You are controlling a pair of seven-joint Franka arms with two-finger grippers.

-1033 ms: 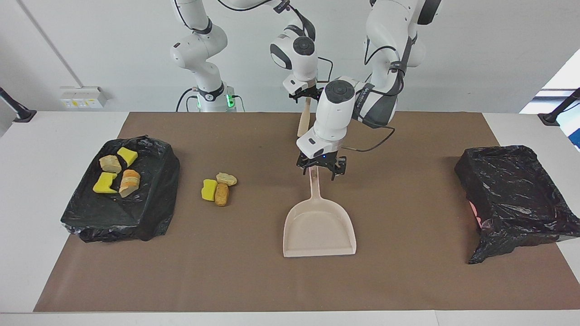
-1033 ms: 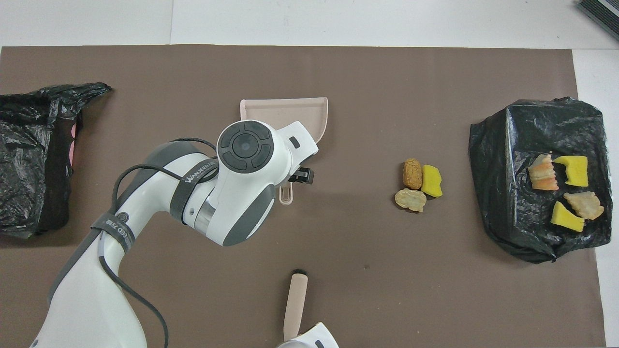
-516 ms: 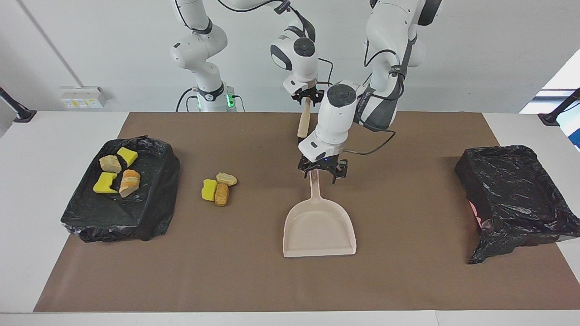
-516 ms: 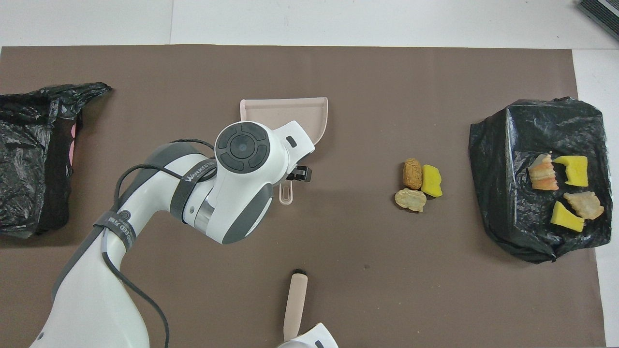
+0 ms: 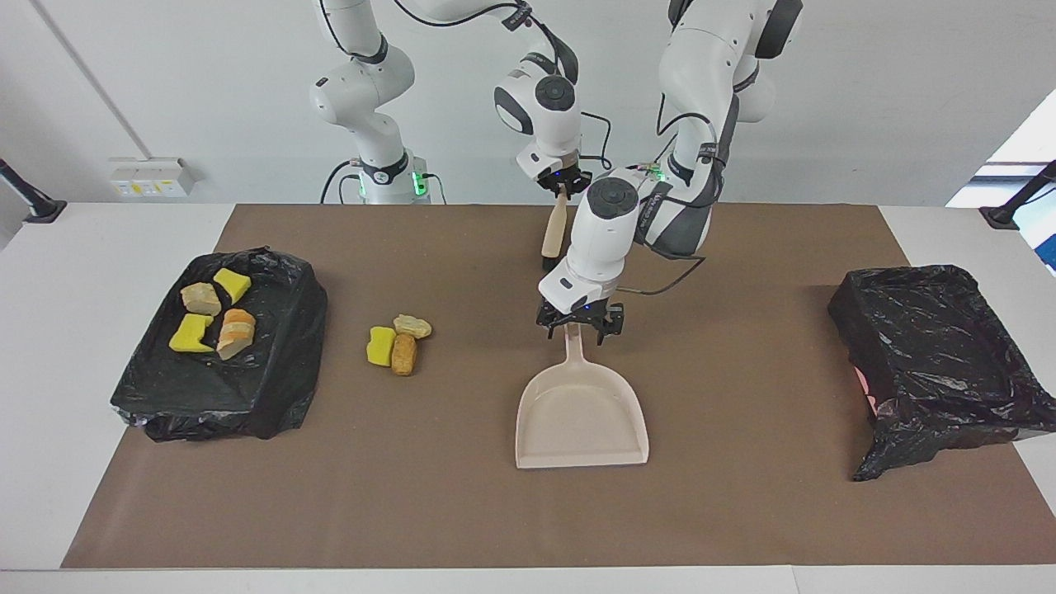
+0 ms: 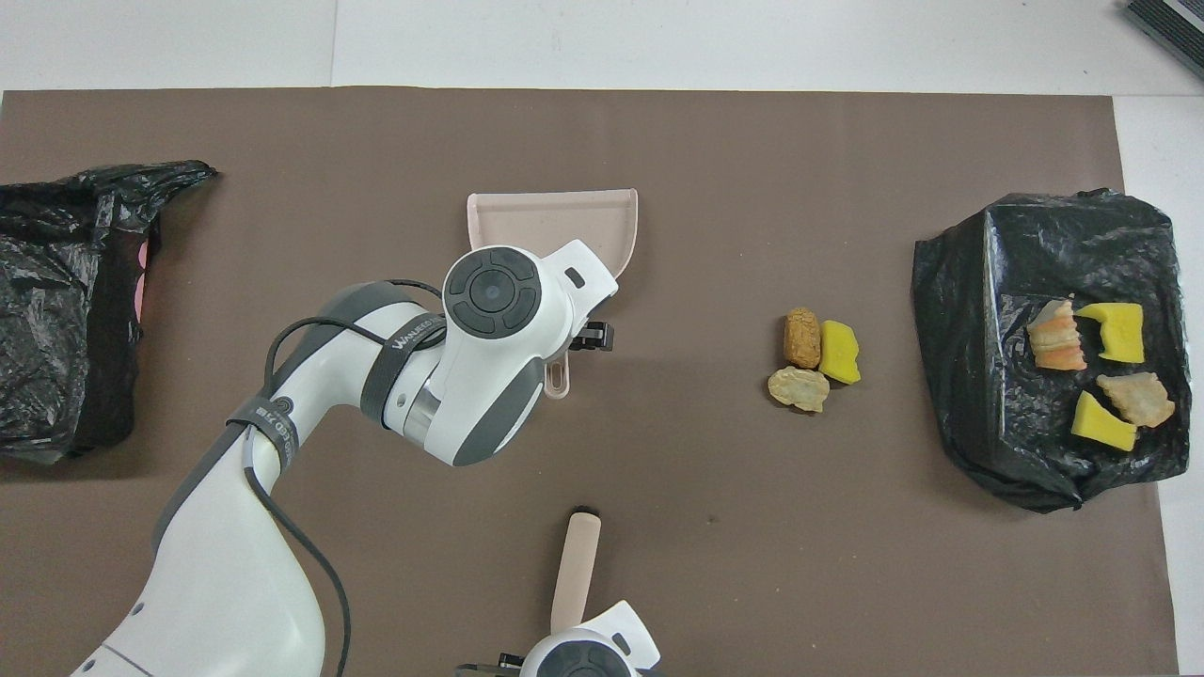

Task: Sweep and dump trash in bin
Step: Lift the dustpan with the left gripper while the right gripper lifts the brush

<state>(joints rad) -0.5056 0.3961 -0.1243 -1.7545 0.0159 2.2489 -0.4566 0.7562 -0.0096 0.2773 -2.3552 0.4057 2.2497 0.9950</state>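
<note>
The trash (image 6: 810,363) swept into the beige dustpan should stay together inside when the robot carries it to the bin, because the beige dustpan has raised sides (image 6: 631,235).
Three pieces of trash (image 5: 396,342) (image 6: 814,362), yellow, brown and beige, lie together on the brown mat, toward the right arm's end from the beige dustpan (image 5: 582,417) (image 6: 555,218). A black-bagged bin (image 5: 247,388) (image 6: 978,376) at that end holds several more pieces. My left gripper (image 5: 578,324) stands open, its fingers either side of the dustpan's handle. My right gripper (image 5: 562,183) is shut on the top of the brush's beige handle (image 5: 551,229) (image 6: 576,564), which slants down to the mat nearer to the robots than the dustpan.
A second black-bagged bin (image 5: 940,355) (image 6: 56,310) stands at the left arm's end of the table. The brown mat (image 5: 742,511) covers most of the white tabletop.
My right gripper has shut on the brush handle. My left gripper has come down a little along the dustpan's handle and is still open. Trash and dustpan have not moved.
</note>
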